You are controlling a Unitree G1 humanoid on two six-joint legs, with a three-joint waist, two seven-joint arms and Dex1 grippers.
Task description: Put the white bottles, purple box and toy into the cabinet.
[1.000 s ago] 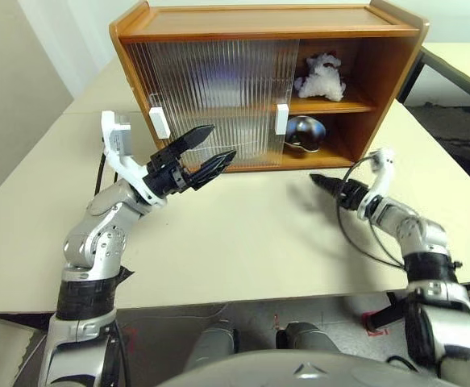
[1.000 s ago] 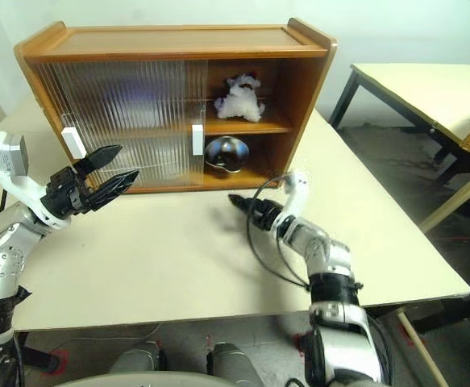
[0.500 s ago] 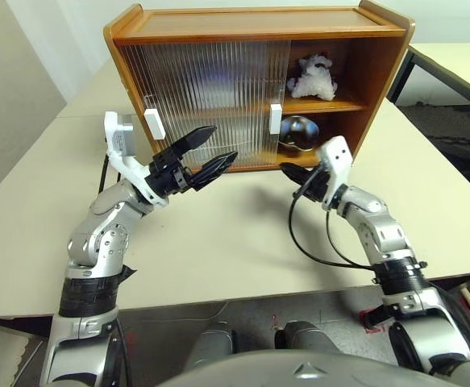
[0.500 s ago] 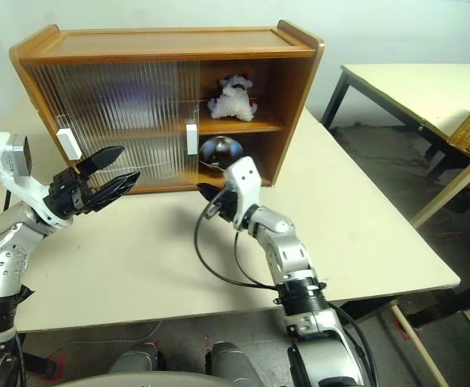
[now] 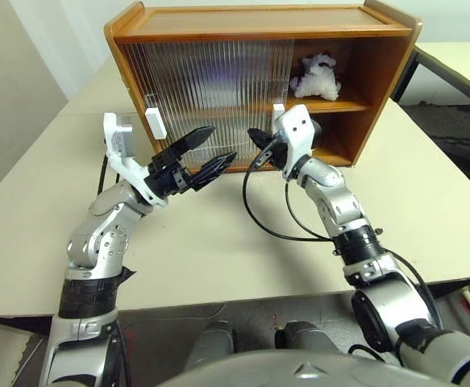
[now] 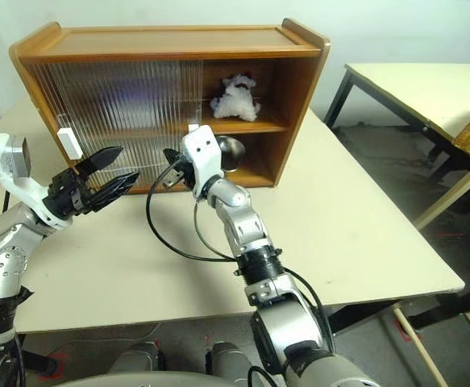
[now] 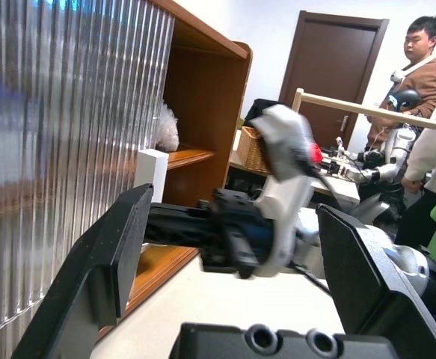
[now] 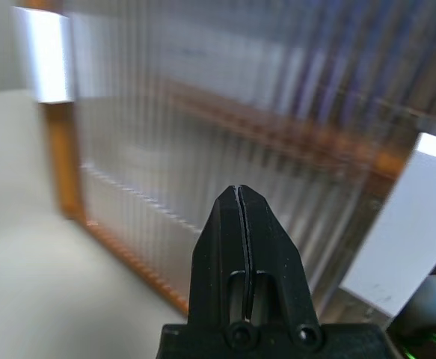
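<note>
Next, my right gripper pushes that handle (image 5: 279,111), the door's white one, toward the cabinet's open end, because the toy's shelf (image 5: 337,104) is open and the gripper's shut fingers are past the handle.
The cabinet (image 5: 259,22) stands at the back of the table, its ribbed doors covering the left and middle. Its right end is open, and the toy (image 5: 315,75) sits there on the upper shelf. My right gripper (image 5: 253,134) is shut on nothing and hangs just in front of the ribbed door, beside the right white handle (image 5: 278,111). In the right wrist view its fingers (image 8: 238,217) are pressed together, facing the door. My left gripper (image 5: 223,142) is held open above the table, in front of the door. The white bottles are out of view; the purple box shows only as a blur through the ribbed door.
A round metal bowl (image 6: 233,148) lies on the lower shelf, partly behind my right wrist. Another white handle (image 5: 151,122) sits on the left door. The cream table (image 5: 218,234) spreads in front. A second table (image 6: 428,89) stands to the right; people stand far off.
My right gripper has risen from the table's right side and swung left to the front of the ribbed door, its wrist rolling. The left arm has kept still.
</note>
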